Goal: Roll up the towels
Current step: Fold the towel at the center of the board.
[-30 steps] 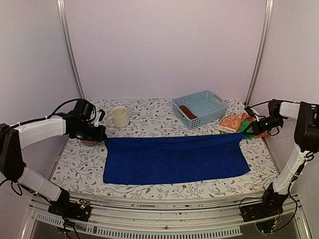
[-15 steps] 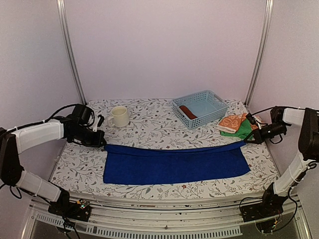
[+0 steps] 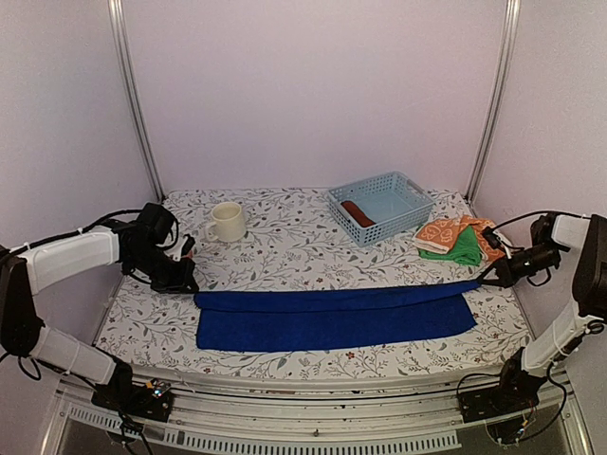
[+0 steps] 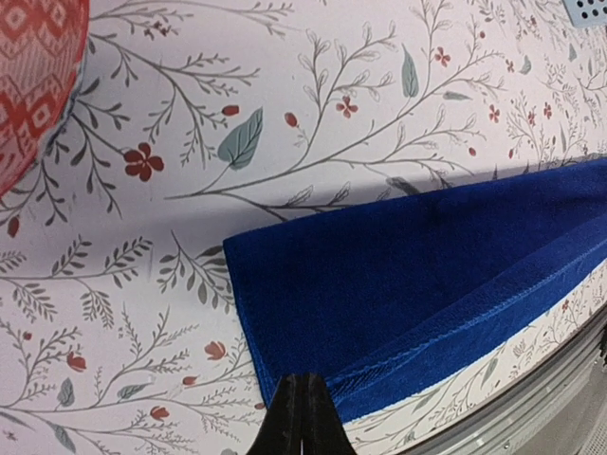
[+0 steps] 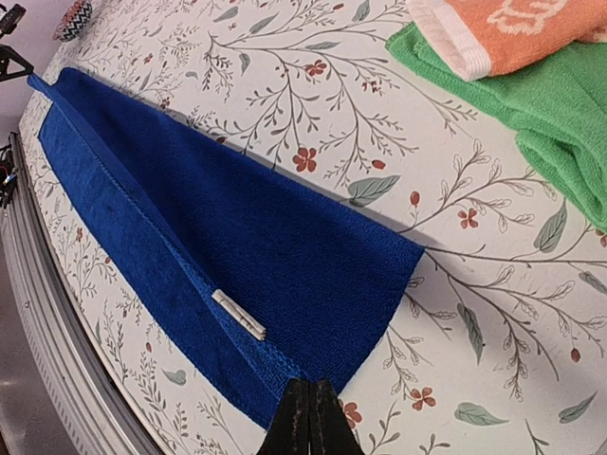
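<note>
I should now move my left gripper toward the towel's near edge (image 3: 216, 350) and let go of the hem's corner there, as the towel's raised hem (image 3: 332, 308) is stretched straight above the towel's lower layer.
The royal-blue towel (image 3: 332, 318) lies as a long band across the near half of the table, its far hem folded over toward the front. My left gripper (image 3: 190, 287) is shut on the hem's left corner (image 4: 303, 384). At the other end, my right gripper (image 3: 486, 282) is shut on the right corner (image 5: 309, 387). The hem is raised and stretched between them over the lower layer (image 4: 398, 275) (image 5: 237, 237). An orange white-patterned towel (image 3: 446, 230) and a green towel (image 3: 462, 248) are piled at the right. A rust-brown oblong object (image 3: 358, 212) lies in the basket.
The pale blue lattice basket (image 3: 398, 227) stands at the back right. A cream mug (image 3: 227, 222) stands at the back left. A red patterned round thing (image 4: 38, 76) lies just beyond the towel's left end. The table's metal front rail (image 3: 303, 403) runs along the near edge.
Both grippers have moved toward the near edge with the towel's far hem. The fold has come forward, and the blue towel is now a narrower band.
</note>
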